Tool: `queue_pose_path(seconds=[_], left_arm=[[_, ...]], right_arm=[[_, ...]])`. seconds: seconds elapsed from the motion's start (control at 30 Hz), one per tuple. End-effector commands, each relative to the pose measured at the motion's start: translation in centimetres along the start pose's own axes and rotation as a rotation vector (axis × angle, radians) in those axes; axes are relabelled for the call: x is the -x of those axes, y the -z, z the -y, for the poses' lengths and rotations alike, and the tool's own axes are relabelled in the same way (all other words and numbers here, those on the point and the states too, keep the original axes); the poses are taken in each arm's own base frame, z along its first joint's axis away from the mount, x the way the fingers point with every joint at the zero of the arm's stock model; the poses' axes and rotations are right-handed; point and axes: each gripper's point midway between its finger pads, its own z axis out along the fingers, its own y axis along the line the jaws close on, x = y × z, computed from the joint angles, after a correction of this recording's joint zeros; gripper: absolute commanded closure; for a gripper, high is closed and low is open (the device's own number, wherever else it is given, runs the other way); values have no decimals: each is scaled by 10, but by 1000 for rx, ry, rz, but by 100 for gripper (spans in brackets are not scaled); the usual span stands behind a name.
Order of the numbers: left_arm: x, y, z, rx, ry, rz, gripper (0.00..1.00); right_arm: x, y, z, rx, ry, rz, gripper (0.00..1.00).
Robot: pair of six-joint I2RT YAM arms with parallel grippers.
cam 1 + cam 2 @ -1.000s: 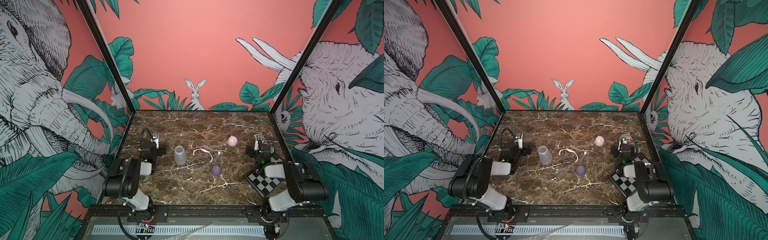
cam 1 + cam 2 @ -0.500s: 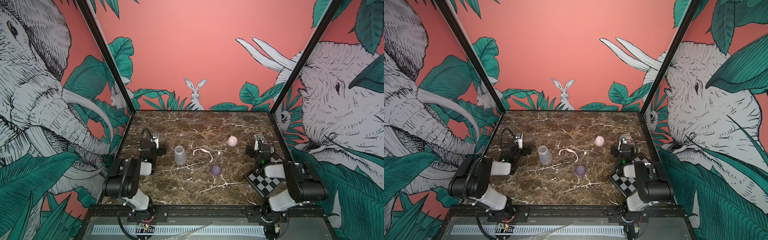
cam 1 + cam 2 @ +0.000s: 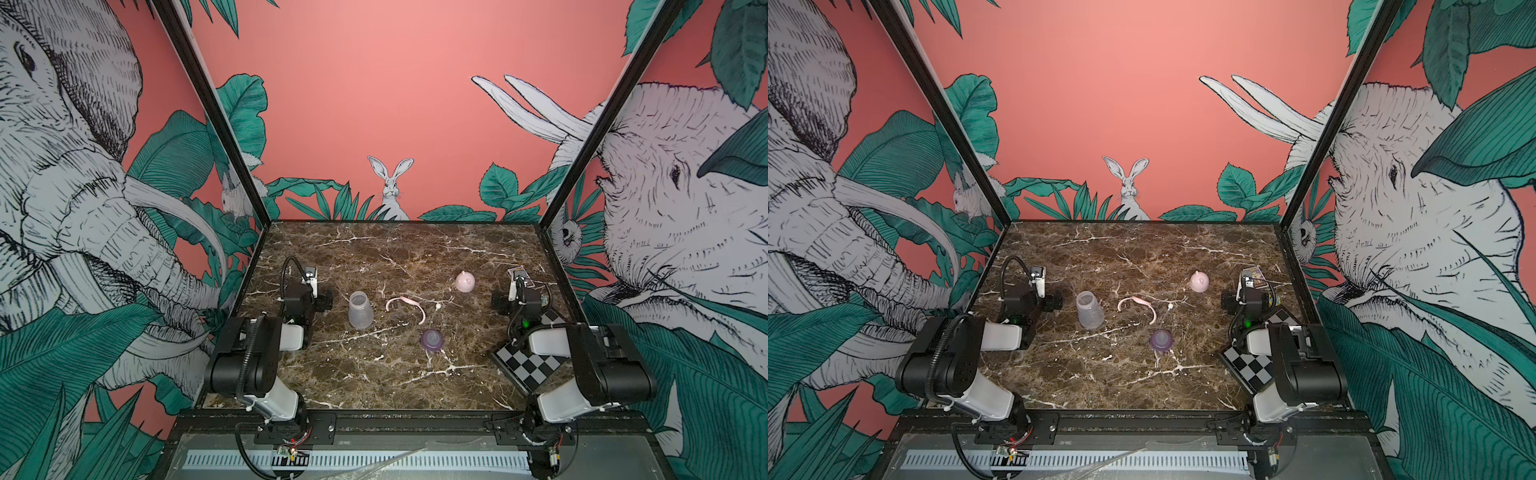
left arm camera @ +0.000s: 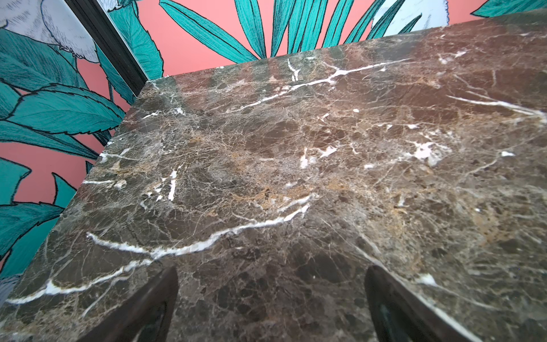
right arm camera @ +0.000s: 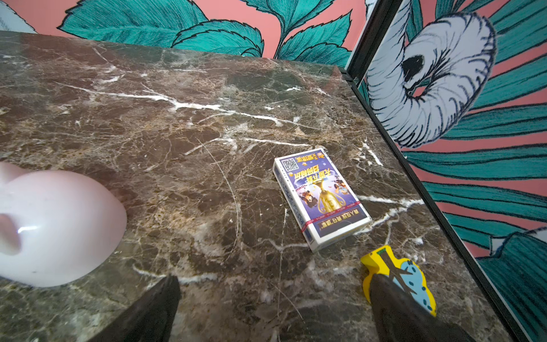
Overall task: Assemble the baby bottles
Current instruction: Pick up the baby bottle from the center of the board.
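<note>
I should move my open right gripper next until its fingers close around the body's sides (image 3: 360, 304), because the frosted clear body (image 3: 360, 314) is standing upright and clear of the pink handled ring.
The baby bottle lies in parts on the marble table. In both top views a frosted clear body (image 3: 360, 309) (image 3: 1089, 309) stands upright left of centre. To its right lies the pale pink handled ring (image 3: 405, 305), with the purple collar (image 3: 432, 340) nearer the front. Back right stands the pink eared dome cap (image 3: 465, 281) (image 5: 53, 225). My left gripper (image 4: 270, 296) is open over bare marble, left of the body. My right gripper (image 5: 272, 299) is open and empty, with the cap off to one side of it.
A small playing-card box (image 5: 321, 198) lies ahead of the right gripper near the right wall. A flat yellow and blue piece (image 5: 396, 275) sits partly under one right finger. A checkerboard (image 3: 528, 365) lies at the front right under the right arm. Printed walls enclose three sides.
</note>
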Motion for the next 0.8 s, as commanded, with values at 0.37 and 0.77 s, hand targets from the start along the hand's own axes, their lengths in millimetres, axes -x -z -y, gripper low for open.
queue_pose_path(seconds=[0.37,0.77], left_arm=[[76,57,1,-47,123,-56,0],[65,130,11,-58,194,-186,0]], right_arm=[[84,40,-30,77,-42,-108,1],[116,127,-178,527,213,-421,1]])
